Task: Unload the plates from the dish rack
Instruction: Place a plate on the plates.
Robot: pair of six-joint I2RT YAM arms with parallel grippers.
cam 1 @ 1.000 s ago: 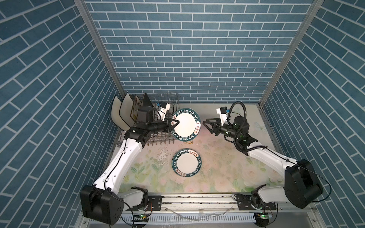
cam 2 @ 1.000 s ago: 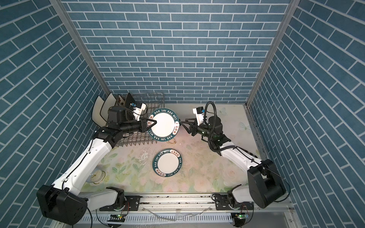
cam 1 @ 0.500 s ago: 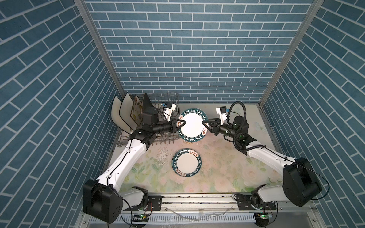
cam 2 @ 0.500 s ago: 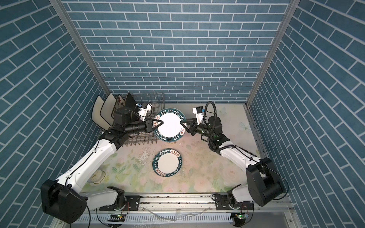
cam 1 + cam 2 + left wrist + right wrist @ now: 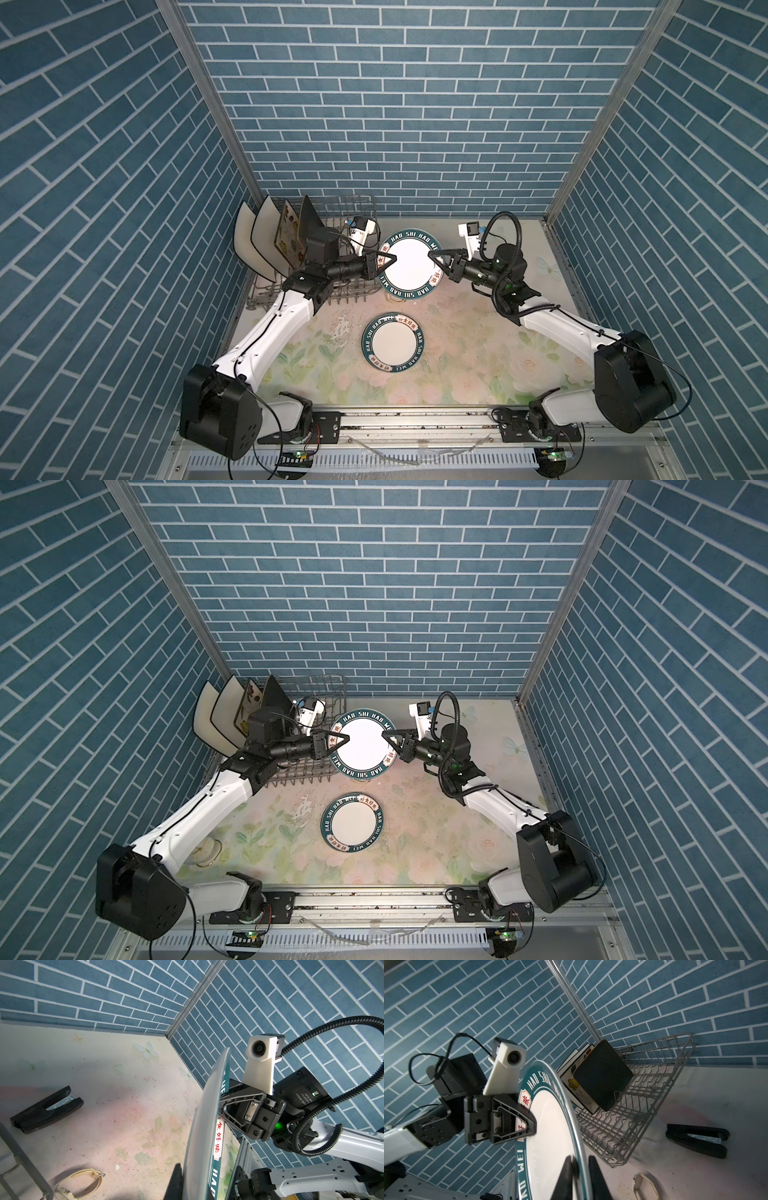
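My left gripper should open and back away, since it also grips the upright plate's rim (image 5: 385, 249), before my right gripper lays that plate onto the second plate (image 5: 393, 344).
A round white plate (image 5: 409, 266) (image 5: 360, 746) with a lettered teal rim hangs upright above the table, just right of the dish rack (image 5: 355, 208) (image 5: 654, 1093). My left gripper (image 5: 388, 261) (image 5: 193, 1188) is shut on its left rim. My right gripper (image 5: 434, 255) (image 5: 581, 1178) is shut on the opposite rim. A second round plate (image 5: 392, 343) lies flat on the table in front. Several square plates stand in the rack's left end: cream ones (image 5: 266, 232), a flowered one (image 5: 289, 232) and a black one (image 5: 309, 220) (image 5: 602, 1076).
A black stapler (image 5: 695, 1140) (image 5: 47, 1109) lies on the flowered table near the rack. A pair of glasses (image 5: 205, 850) (image 5: 645, 1186) lies near the front left. Blue brick walls close in the back and both sides.
My left gripper carried the round plate a little to the right, away from the rack. My right gripper reached its right rim and shut on it.
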